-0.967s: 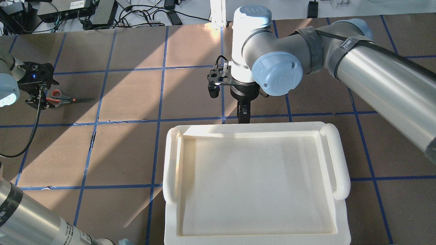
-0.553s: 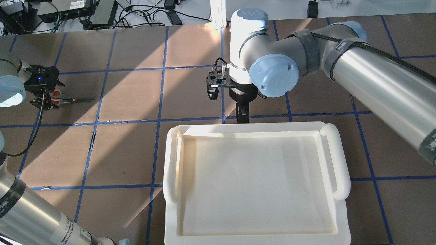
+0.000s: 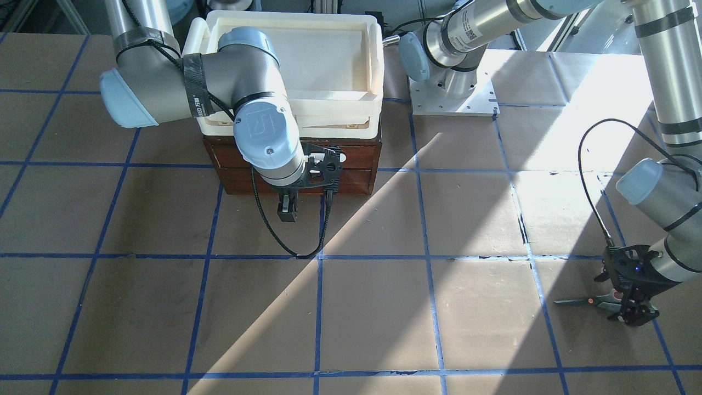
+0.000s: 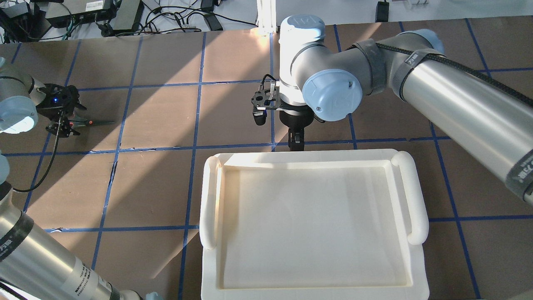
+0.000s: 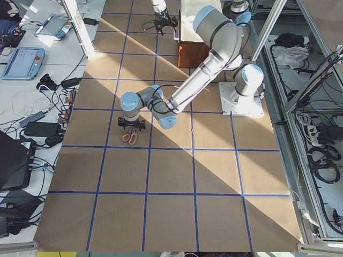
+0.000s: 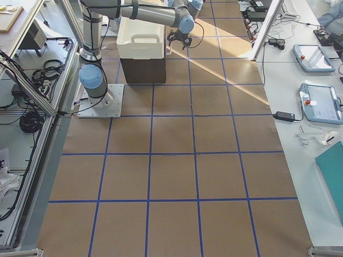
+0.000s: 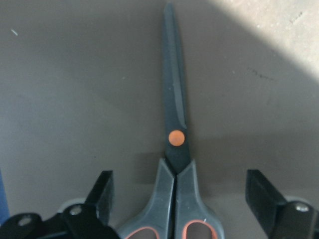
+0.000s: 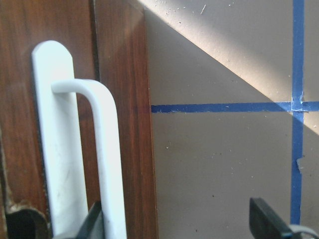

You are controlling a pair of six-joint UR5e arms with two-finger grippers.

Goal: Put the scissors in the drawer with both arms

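Note:
The blades are shut and both grey handles (image 7: 175, 196) meet behind the orange pivot, so I expect the scissors (image 3: 602, 302) to stay closed and level as I lift them.
The scissors (image 7: 175, 149) lie flat on the brown table at the far left, blades pointing right in the overhead view (image 4: 93, 122). My left gripper (image 7: 182, 186) is open and low over them, its fingers (image 7: 102, 191) on either side of the grey handles; it also shows in the overhead view (image 4: 62, 121). The drawer (image 3: 351, 151) is shut, in the red-brown chest under the cream tray. My right gripper (image 8: 179, 219) is open right in front of it, the white bar handle (image 8: 107, 149) just inside its left finger (image 8: 94, 219). The overhead view shows this gripper (image 4: 296, 139) at the tray's far edge.
A cream plastic tray (image 4: 410, 200) sits on top of the chest and hides the drawer from above. A handle-less lower panel (image 3: 356, 181) sits under the drawer. Blue tape lines grid the table. Cables and power boxes (image 4: 95, 12) lie beyond the far edge.
My left gripper has come down and now covers the scissors' handles. My right arm has come down slightly, its gripper staying at the drawer front.

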